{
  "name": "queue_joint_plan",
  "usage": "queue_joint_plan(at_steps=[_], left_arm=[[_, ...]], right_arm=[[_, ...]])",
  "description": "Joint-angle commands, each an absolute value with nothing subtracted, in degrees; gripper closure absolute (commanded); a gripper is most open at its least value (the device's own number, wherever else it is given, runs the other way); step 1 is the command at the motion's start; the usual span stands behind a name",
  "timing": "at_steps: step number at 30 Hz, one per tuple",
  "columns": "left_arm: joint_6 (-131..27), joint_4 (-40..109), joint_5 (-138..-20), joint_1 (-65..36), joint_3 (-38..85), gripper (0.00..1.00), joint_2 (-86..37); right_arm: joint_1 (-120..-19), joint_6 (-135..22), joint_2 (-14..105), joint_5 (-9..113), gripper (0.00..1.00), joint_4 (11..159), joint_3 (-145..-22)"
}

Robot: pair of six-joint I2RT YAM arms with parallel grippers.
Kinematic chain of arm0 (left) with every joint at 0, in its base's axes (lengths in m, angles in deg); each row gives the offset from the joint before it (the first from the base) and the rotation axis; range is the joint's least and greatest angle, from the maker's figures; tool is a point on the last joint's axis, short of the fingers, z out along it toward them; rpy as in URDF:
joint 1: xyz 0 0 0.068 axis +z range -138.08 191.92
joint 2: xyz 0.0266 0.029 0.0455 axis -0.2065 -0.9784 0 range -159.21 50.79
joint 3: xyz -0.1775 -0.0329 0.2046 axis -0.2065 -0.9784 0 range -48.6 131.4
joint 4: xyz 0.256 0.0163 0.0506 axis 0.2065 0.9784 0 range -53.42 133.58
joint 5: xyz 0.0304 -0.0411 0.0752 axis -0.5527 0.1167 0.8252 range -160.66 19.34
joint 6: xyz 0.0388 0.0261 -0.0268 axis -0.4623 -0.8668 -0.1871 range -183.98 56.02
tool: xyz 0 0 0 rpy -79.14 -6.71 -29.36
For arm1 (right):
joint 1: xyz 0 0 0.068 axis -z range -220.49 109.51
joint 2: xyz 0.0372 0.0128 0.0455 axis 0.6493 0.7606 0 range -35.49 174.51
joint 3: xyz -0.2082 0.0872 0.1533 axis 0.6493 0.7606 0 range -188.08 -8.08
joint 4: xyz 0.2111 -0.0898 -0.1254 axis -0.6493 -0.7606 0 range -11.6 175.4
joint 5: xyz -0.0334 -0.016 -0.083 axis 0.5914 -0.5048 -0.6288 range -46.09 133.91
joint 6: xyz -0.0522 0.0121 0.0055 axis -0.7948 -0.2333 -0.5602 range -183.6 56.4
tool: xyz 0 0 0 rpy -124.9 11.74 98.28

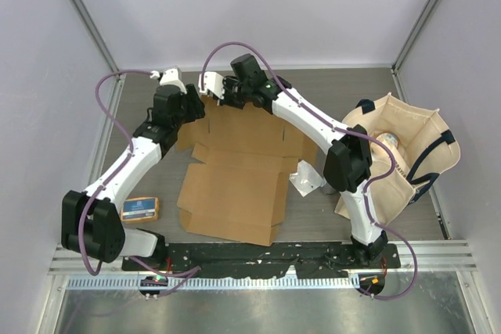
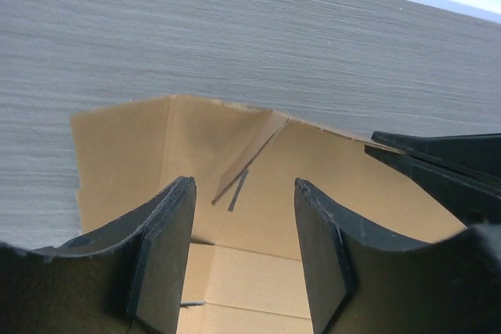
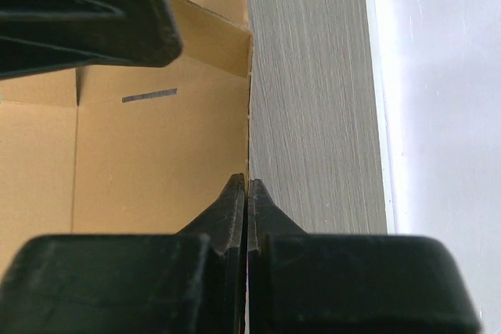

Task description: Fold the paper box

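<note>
The robot's right gripper is pinching the box flap's far edge (image 3: 249, 142) from above, so the left gripper should hold the flap's corner (image 2: 278, 117) before the right gripper opens, turns level and takes hold again.
The paper box (image 1: 235, 185) is a brown cardboard sheet lying flat in the middle of the table, with its far flap raised. My right gripper (image 1: 215, 91) is at the far edge, and in the right wrist view it (image 3: 247, 181) is shut on the flap's thin edge, the cardboard (image 3: 156, 162) standing to its left. My left gripper (image 1: 200, 107) hovers beside it at the far left corner. Its fingers (image 2: 244, 185) stand open over the cardboard (image 2: 329, 170) with nothing between them. The right gripper's black fingers (image 2: 438, 166) show at the right of the left wrist view.
A beige tote bag (image 1: 399, 154) with dark handles lies at the right. A small orange-and-blue packet (image 1: 141, 208) sits by the left arm's base. A white object (image 1: 305, 177) lies at the sheet's right edge. Pale walls close in the back and both sides.
</note>
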State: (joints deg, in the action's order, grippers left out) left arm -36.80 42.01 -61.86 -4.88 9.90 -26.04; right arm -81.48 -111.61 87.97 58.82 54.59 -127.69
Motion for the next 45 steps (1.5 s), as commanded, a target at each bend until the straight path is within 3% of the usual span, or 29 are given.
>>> queue_joint_plan(at_steps=[1,14,19,21,23,24,25,28,32,36,43,45], left_arm=[[-46.30,40.81,-61.78,-4.60,14.06,0.43,-27.60],[-49.91,38.70,-65.13,-4.69,15.56,0.57,-31.56],[-50.62,37.55,-65.47,-4.78,16.26,0.75,-33.31],[-50.70,37.29,-64.08,-4.87,16.35,0.95,-33.58],[-51.05,36.85,-62.84,-5.22,15.48,0.97,-33.32],[-51.14,34.67,-61.01,-5.39,14.95,1.00,-33.06],[-50.88,33.78,-60.73,-5.48,14.42,1.00,-32.71],[-50.00,29.04,-59.42,-5.83,11.17,1.00,-30.77],[-48.95,26.91,-57.30,-6.01,9.06,1.00,-29.45],[-48.07,27.00,-57.04,-6.53,8.62,1.00,-29.36],[-46.93,26.39,-56.33,-6.89,7.30,1.00,-27.79],[-46.84,25.78,-55.63,-7.15,6.25,1.00,-27.17]], right_arm=[[-80.92,-111.51,83.34,62.27,0.98,56.66,-128.05],[-80.92,-110.63,83.34,63.94,0.98,57.36,-128.40],[-80.92,-109.66,83.08,64.39,0.98,58.42,-128.22],[-80.92,-108.96,82.99,63.77,0.99,59.20,-128.14],[-80.83,-105.54,81.94,62.02,0.90,62.52,-126.65],[-80.83,-103.35,81.41,59.49,0.79,64.03,-125.77],[-80.91,-98.37,80.54,57.64,0.54,65.96,-124.63],[-80.92,-85.03,77.63,47.27,0.23,70.46,-121.54],[-80.56,-67.10,73.77,31.27,0.17,62.42,-123.29],[-80.56,-45.28,69.55,23.18,0.18,53.41,-123.75],[-80.56,1.48,56.80,31.07,0.27,72.81,-95.48],[-80.56,11.48,57.58,31.86,0.32,75.29,-93.95]])
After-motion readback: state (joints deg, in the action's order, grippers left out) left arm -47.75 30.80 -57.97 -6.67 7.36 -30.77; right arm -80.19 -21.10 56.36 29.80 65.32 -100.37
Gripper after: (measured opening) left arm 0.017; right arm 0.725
